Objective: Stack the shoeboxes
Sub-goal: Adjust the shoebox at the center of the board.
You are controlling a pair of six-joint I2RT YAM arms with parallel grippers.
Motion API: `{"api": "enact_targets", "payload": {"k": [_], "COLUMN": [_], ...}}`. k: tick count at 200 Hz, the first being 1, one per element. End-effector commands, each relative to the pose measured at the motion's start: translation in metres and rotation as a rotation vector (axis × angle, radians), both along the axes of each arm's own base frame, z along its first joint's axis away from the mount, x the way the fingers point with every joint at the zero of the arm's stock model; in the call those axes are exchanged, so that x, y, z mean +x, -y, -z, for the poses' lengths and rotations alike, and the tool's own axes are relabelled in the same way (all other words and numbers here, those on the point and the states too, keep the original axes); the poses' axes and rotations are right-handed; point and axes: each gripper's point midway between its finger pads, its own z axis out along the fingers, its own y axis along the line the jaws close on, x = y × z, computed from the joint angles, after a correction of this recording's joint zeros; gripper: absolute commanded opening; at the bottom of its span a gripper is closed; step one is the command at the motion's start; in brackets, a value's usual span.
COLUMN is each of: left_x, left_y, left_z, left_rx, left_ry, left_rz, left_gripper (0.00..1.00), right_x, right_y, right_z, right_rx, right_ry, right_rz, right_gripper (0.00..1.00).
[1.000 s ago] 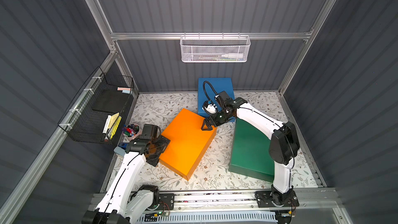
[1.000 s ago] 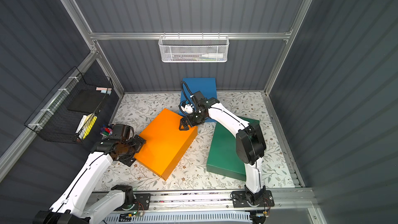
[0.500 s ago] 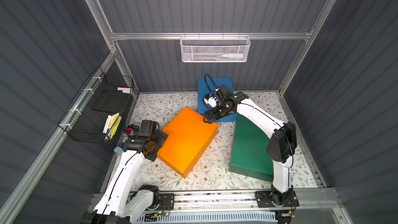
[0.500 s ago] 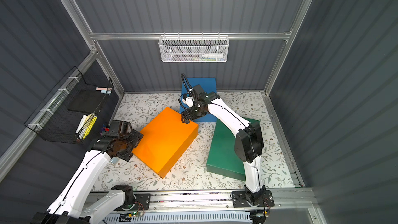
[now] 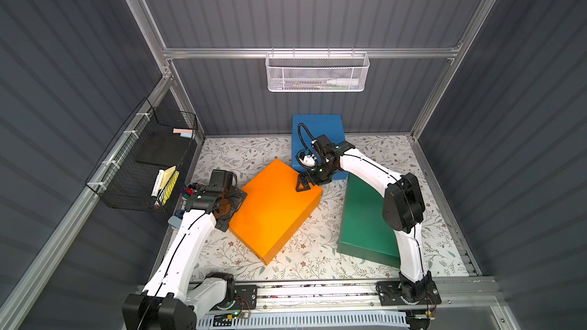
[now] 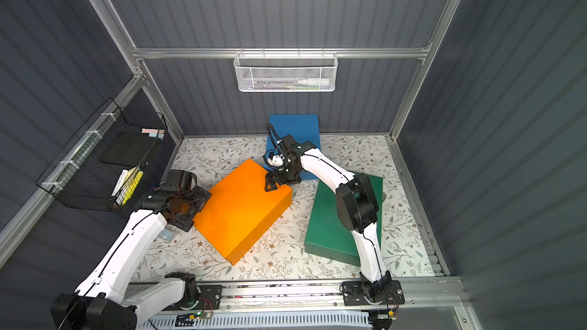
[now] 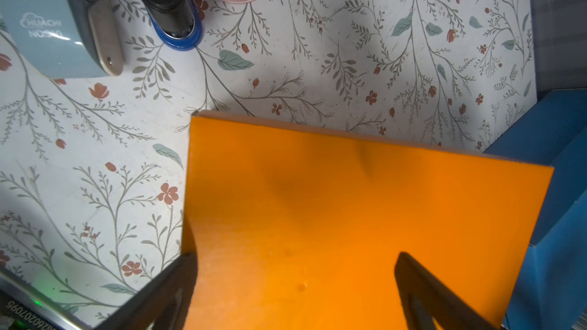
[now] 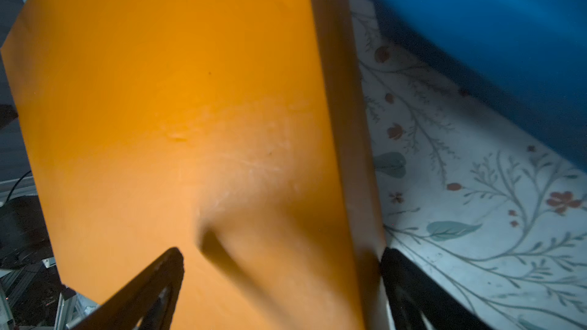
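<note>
I can see the orange shoebox [image 5: 273, 211] lying at a slant, so next my right gripper pulls its far end [image 5: 313, 190] toward me and turns it straight before I stack the blue shoebox.
The orange shoebox [image 5: 273, 211] [image 6: 241, 211] lies at an angle on the floral floor, left of centre. The blue shoebox [image 5: 317, 128] [image 6: 295, 125] stands against the back wall. On the right lies the dark green shoebox [image 5: 362, 226] [image 6: 327, 226], partly hidden by the right arm. My left gripper [image 5: 233, 204] [image 7: 295, 265] is open across the orange box's left corner, one finger at the side wall, one over the lid. My right gripper [image 5: 305, 184] [image 8: 282, 258] is open at the box's far right edge, one finger above the lid, one beside the wall.
A light-blue stapler [image 7: 54, 26] [image 6: 166, 234] and a cup of pens [image 5: 190, 190] sit by the left wall, close to my left arm. A black wire basket [image 5: 149, 160] hangs on that wall, a white mesh basket [image 5: 317, 71] on the back wall.
My left gripper has slid back along the orange box's left side. The right gripper rose toward the blue box, then came back down onto the far edge. The orange box turned slightly.
</note>
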Motion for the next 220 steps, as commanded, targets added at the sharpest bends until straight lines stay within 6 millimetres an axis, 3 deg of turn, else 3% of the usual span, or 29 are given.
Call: {"api": "enact_targets", "payload": {"k": [1,50,68,101,141,184,220], "left_x": [0.004,0.024,0.028,0.016,-0.001,-0.006,-0.006], "left_y": [-0.012,-0.032,-0.039,-0.061,-0.083,-0.071,-0.061], "left_z": [-0.01,-0.035,-0.045,-0.054,-0.036,0.004,0.024], "left_rx": [0.084,0.211,0.243,0.285,0.236,0.123,0.063], "left_ry": [-0.007,-0.009,-0.018,-0.045,-0.076,-0.136,-0.133], "left_rz": [0.011,0.026,0.038,0.03,0.011,0.035,0.043], "left_gripper": [1.0,1.0,1.0,1.0,0.99,1.0,1.0], "right_x": [-0.029,-0.075,-0.083,-0.061,-0.026,0.003,0.005], "right_y": [-0.01,-0.003,0.003,0.009,-0.006,-0.029,-0.034], "right_z": [-0.015,-0.012,-0.006,-0.018,-0.043,-0.04,-0.02], "right_rx": [0.042,-0.003,-0.02,-0.033,0.02,0.073,0.058], "right_ry": [-0.033,-0.086,-0.094,0.007,0.11,0.082,0.029], "right_rz": [-0.033,-0.052,-0.041,-0.026,-0.027,-0.026,-0.031], "right_gripper": [0.99,0.99,0.99,0.99,0.99,0.99,0.99]}}
